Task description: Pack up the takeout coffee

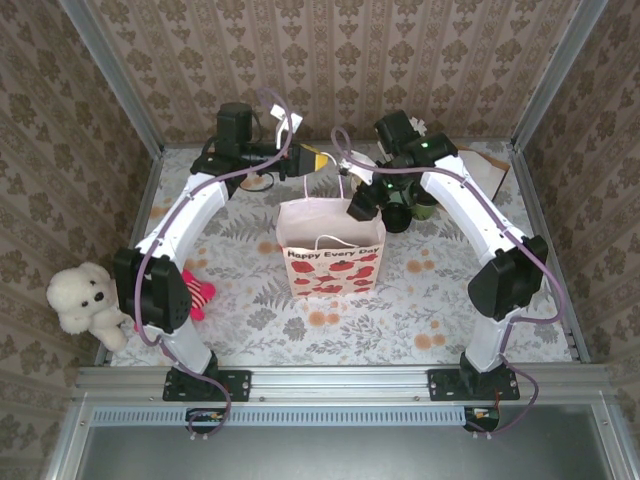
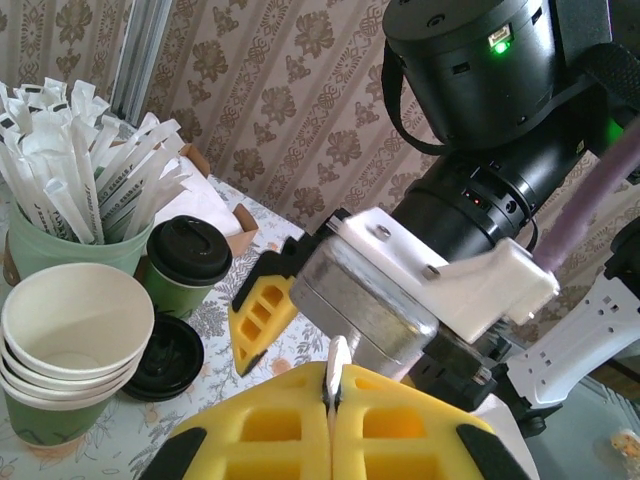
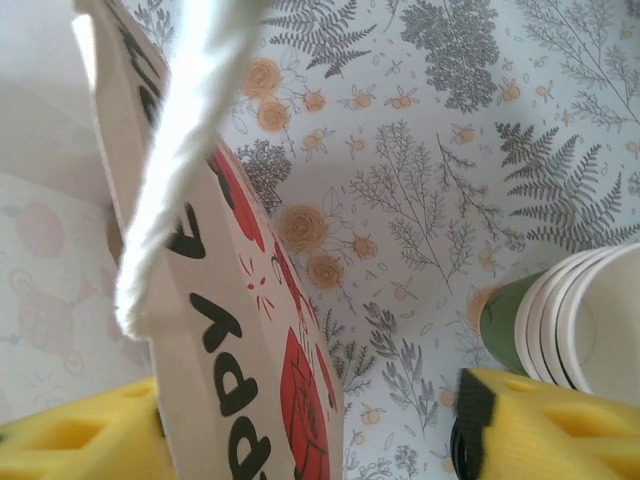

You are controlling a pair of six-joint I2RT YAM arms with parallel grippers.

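I should open my left gripper and move it back before my right gripper swings the bag's side around, because my left gripper's hold on the cord handle keeps the bag from turning.
The takeout coffee, a dark green cup with a black lid, stands upright on the table at the back, right of the white paper bag. My left gripper is shut on the bag's white cord handle and holds it up above the bag's back rim. My right gripper is open and straddles the bag's printed side wall, one yellow finger inside, the other finger outside near the cups. In the top view it hangs at the bag's back right corner.
A stack of cream paper cups and a mint cup of white stirrers stand beside the coffee, with a loose black lid lying flat. The bag's raised handle hangs close to the right wrist camera. A white teddy bear sits at the table's left edge.
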